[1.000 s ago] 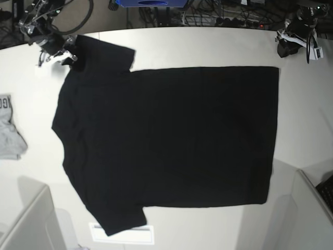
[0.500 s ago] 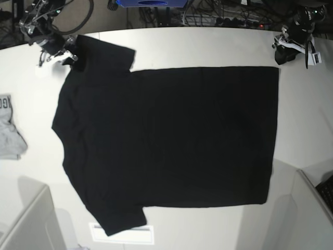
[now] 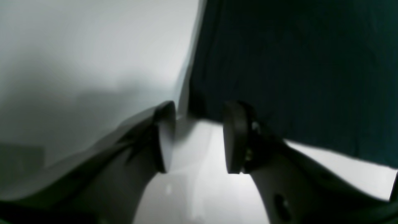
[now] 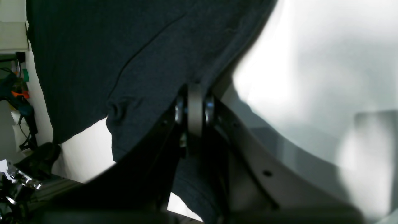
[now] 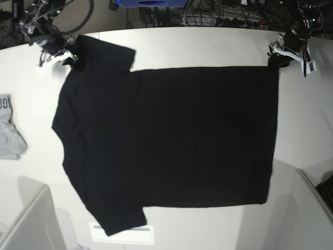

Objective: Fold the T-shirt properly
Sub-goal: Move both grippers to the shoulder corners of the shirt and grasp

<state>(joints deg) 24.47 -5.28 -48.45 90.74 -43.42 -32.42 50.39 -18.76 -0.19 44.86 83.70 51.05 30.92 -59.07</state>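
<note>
Next, I reach deeper onto the black fabric (image 3: 213,84) and close my left gripper before I lift the T-shirt's near edge, because the hem's near corner (image 3: 197,107) is just past that gripper's open fingers.
The black T-shirt (image 5: 166,135) lies spread flat on the white table, collar side to the left and hem to the right. My right gripper (image 5: 65,53) is at the far sleeve, and in the right wrist view it (image 4: 196,105) is shut on a pinch of the dark sleeve fabric (image 4: 108,46). My left gripper (image 5: 277,58) is at the hem's far corner. In the left wrist view it (image 3: 196,137) stands open, with the shirt's corner (image 3: 295,62) just past its fingertips (image 3: 234,140) and only bare table between them.
A small light-grey garment (image 5: 10,133) lies at the table's left edge. A white label (image 5: 125,234) sits near the front edge under the near sleeve. Grey partitions stand at front left (image 5: 31,224) and front right (image 5: 312,208). Cables (image 5: 208,15) run behind the table.
My left gripper has moved left and down onto the hem's far corner. The right gripper and the shirt have stayed put.
</note>
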